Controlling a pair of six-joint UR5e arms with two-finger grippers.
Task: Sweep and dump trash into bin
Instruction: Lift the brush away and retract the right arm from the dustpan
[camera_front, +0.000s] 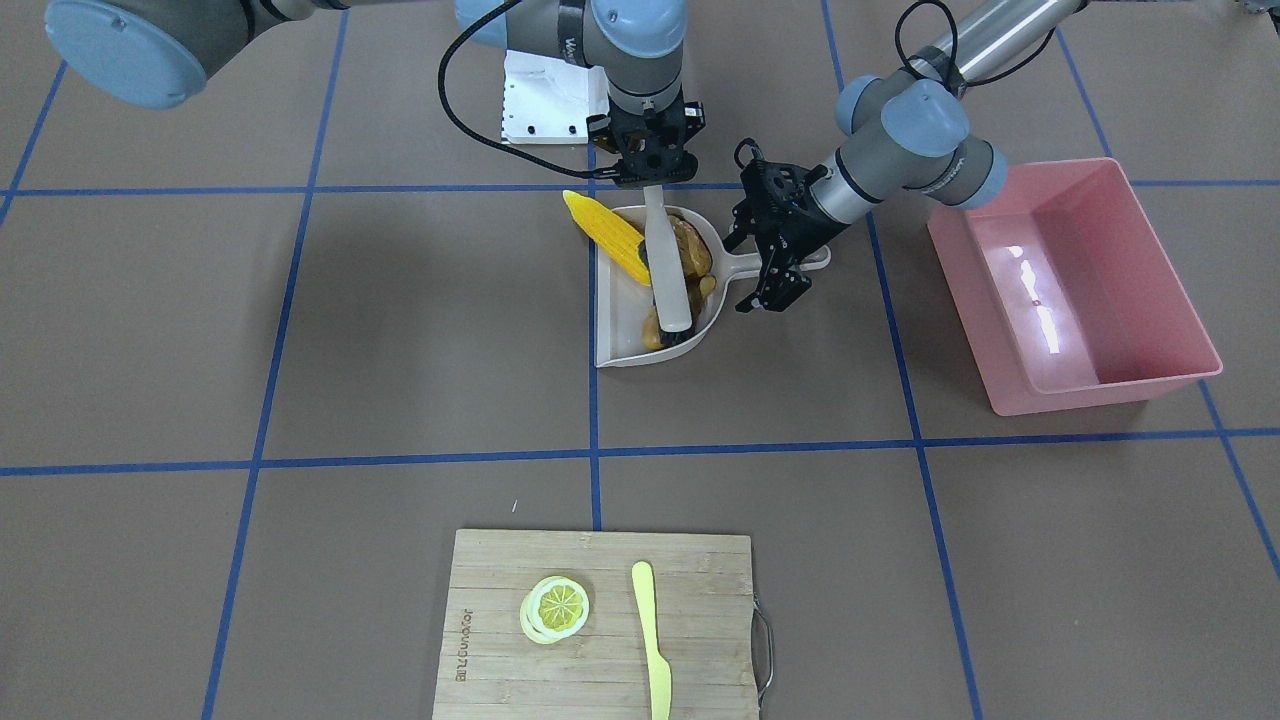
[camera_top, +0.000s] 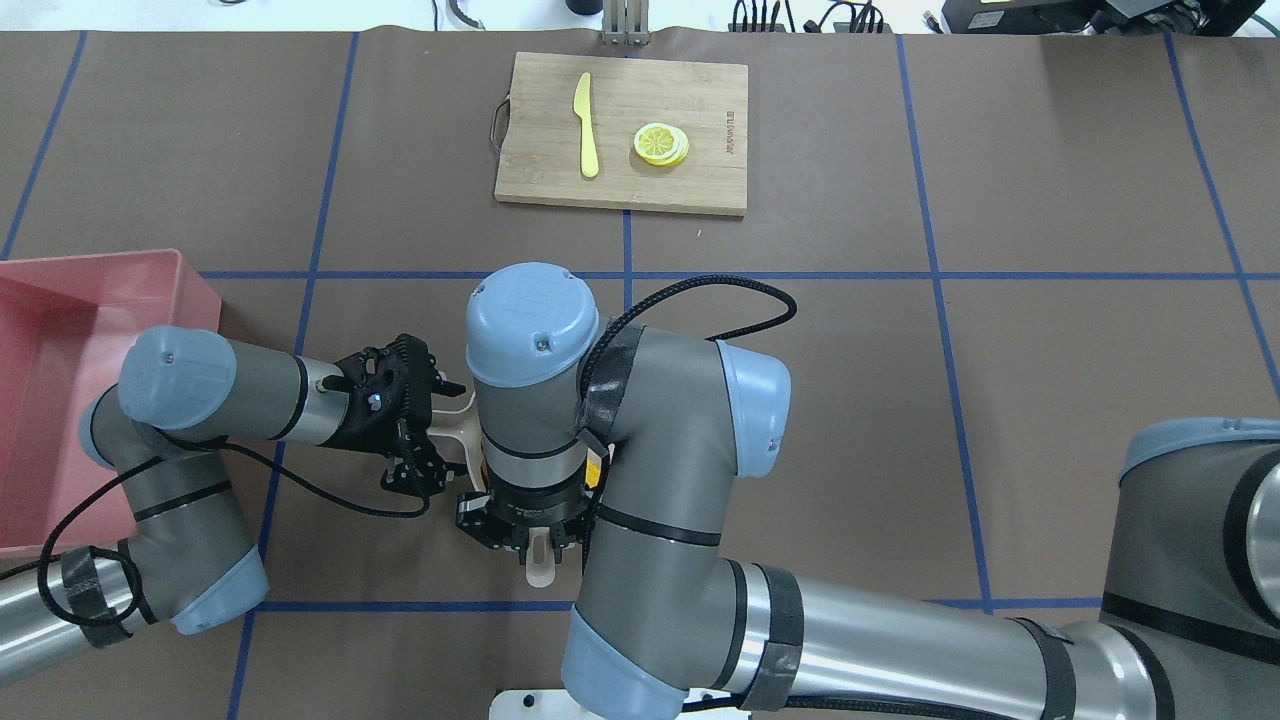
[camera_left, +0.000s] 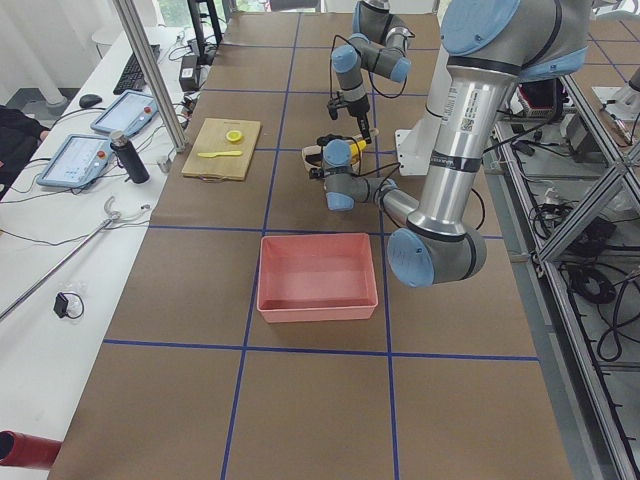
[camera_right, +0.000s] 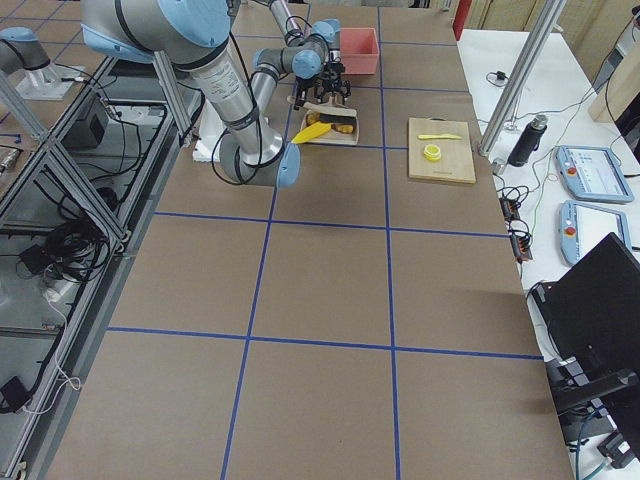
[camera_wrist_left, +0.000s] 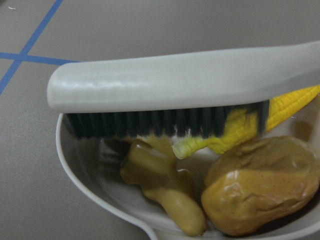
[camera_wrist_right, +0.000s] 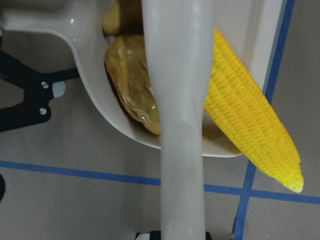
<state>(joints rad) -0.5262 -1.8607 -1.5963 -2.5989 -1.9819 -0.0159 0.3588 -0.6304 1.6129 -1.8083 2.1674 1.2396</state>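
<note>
My gripper will tip the dustpan, and the brown potato (camera_front: 692, 251) will tumble out last, after the corn cob, because the potato is at the back of the dustpan (camera_front: 717, 246).
A beige dustpan (camera_front: 615, 325) lies on the table and holds the trash. The yellow corn cob (camera_front: 610, 235) leans over its rim, the brown potato (camera_front: 692, 250) sits at the back, and the tan ginger root (camera_wrist_left: 160, 185) lies beside it. My right gripper (camera_front: 652, 180) is shut on the handle of a beige brush (camera_front: 668, 290), whose dark bristles rest inside the pan. My left gripper (camera_front: 760, 268) is open, with its jaws on either side of the dustpan's handle (camera_front: 815, 260). The pink bin (camera_front: 960, 290) stands apart from the pan, on my left side.
A wooden cutting board (camera_front: 600, 660) with a lemon slice (camera_front: 555, 607) and a yellow knife (camera_front: 655, 640) lies at the table's near side. A white base plate (camera_front: 540, 100) is behind the dustpan. Blue tape lines cross the brown table.
</note>
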